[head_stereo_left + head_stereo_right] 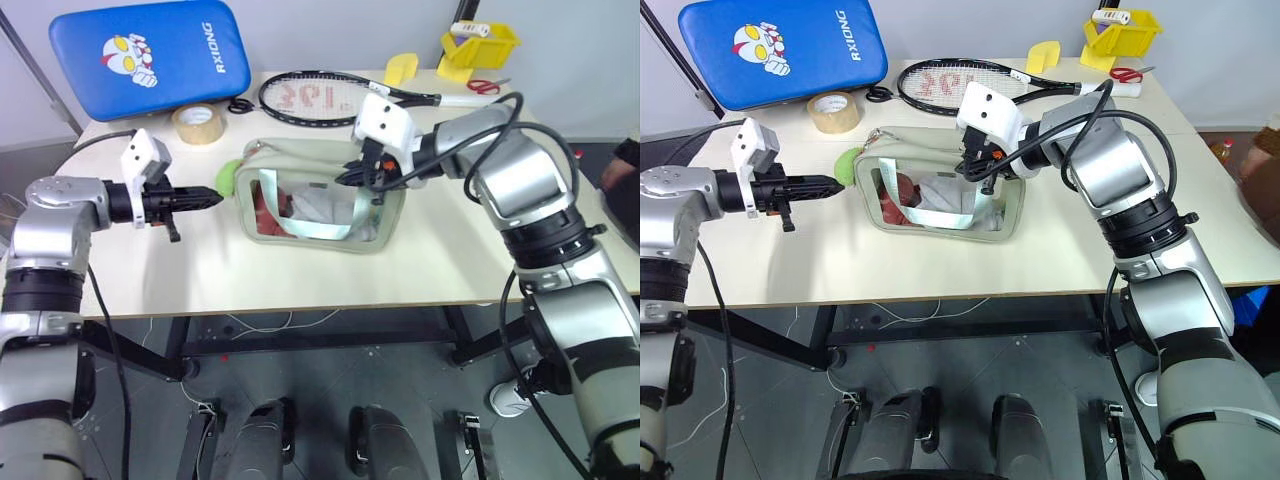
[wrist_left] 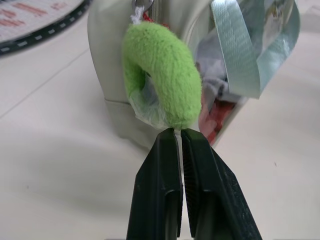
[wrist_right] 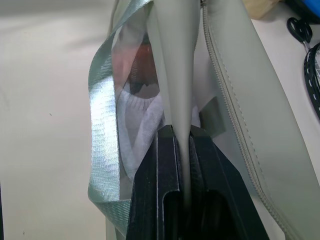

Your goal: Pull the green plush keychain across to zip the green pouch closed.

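The green plush keychain (image 1: 227, 178) hangs off the pouch's end, so the robot's left gripper should put it on top of the pouch (image 1: 303, 150) and pinch that end of the pouch before the right gripper pulls.
The green pouch (image 1: 300, 149) lies mid-table with its clear window and mint strap (image 1: 300, 225) facing me. The green plush keychain (image 1: 229, 178) hangs at its left end from the zipper pull. My left gripper (image 1: 215, 197) points level at it from the left. Seen from the left wrist, that gripper (image 2: 179, 132) is shut, its tips touching the plush's (image 2: 165, 70) lower end, with only a thin pale sliver between the fingers. My right gripper (image 1: 352, 180) is shut on the pouch's upper rim near its right end; the right wrist view shows the sage fabric (image 3: 177, 75) pinched in it (image 3: 182, 129).
Behind the pouch lie a tennis racket (image 1: 320, 97), a tape roll (image 1: 198, 124), black scissors (image 1: 240, 104) and a blue cushion (image 1: 150, 55). A yellow bin (image 1: 480, 48), red scissors (image 1: 488, 86) and a yellow piece (image 1: 400, 68) sit back right. Bare tabletop (image 1: 180, 270) lies left of the pouch.
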